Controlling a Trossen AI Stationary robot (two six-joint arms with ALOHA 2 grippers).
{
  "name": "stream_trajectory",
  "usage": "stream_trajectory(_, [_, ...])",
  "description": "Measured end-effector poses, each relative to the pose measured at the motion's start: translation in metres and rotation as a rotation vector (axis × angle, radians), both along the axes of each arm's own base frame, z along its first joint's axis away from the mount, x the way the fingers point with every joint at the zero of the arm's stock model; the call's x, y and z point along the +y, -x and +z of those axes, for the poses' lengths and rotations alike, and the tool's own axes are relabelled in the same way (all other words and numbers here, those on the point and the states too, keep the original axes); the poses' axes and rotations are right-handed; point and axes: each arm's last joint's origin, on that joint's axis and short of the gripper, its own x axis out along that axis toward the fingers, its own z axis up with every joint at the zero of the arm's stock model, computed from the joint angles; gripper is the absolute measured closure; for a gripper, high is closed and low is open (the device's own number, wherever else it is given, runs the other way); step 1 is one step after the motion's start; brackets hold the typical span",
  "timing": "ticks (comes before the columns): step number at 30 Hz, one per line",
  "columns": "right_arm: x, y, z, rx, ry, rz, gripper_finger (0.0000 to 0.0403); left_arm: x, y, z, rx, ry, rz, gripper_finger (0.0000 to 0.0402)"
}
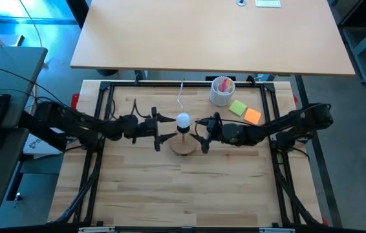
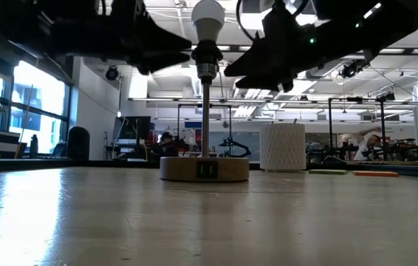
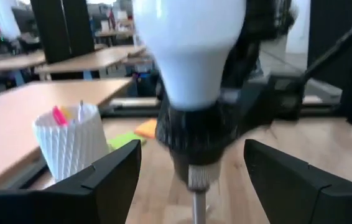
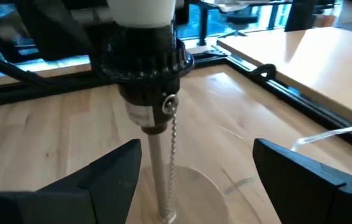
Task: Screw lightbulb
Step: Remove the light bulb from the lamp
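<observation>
The thin metal pole connects the socket to a small wooden disc stand, so the stand will swing up too when I tilt the socket.
The white lightbulb sits upright in the black socket of a small lamp. The lamp's thin metal pole rises from a wooden disc stand on the table. My left gripper is open on the lamp's left at socket height, one finger on either side of the socket, apart from it. My right gripper is open on the lamp's right, its fingers on either side of the pole, just below the socket. A bead chain hangs from the socket.
A white ribbed cup with pink contents stands far right of the lamp. Green and orange sticky pads lie beside it. A black frame borders the wooden table. The near half of the table is bare wood.
</observation>
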Motion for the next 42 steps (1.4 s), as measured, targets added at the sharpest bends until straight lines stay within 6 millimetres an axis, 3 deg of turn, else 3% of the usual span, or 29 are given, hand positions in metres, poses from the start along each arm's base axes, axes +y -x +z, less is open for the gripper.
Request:
stream_trajectory(7, [0.019,0.024,0.029,0.0,0.029,-0.02,0.0096,0.002,-0.015,-0.029,0.045,0.025,-0.024,0.0123])
stream_trajectory(14, [0.031,0.04,0.046,-0.026,0.031,0.032,0.0096,0.006,-0.031,-0.039,-0.063,0.041,-0.006,0.0123])
stream_trajectory(19, [0.034,0.042,0.047,-0.023,0.032,0.04,0.0096,0.008,-0.047,-0.041,-0.063,0.045,-0.017,0.0124])
stream_trajectory(25, [0.037,0.044,0.047,-0.018,0.009,0.031,0.0096,0.008,-0.052,-0.038,-0.07,0.037,-0.02,0.0151])
stream_trajectory(34, [0.052,0.048,0.049,-0.017,0.046,0.091,0.0096,0.006,-0.048,-0.03,-0.026,0.018,-0.026,0.0251])
stream_trajectory(38, [0.068,0.047,0.066,0.006,0.179,0.158,0.0096,0.003,-0.047,-0.021,0.027,-0.106,0.005,0.0258])
stream_trajectory(42, [0.081,0.045,0.096,0.037,0.295,0.187,0.0096,0.005,-0.047,-0.009,0.122,-0.27,0.088,0.0258])
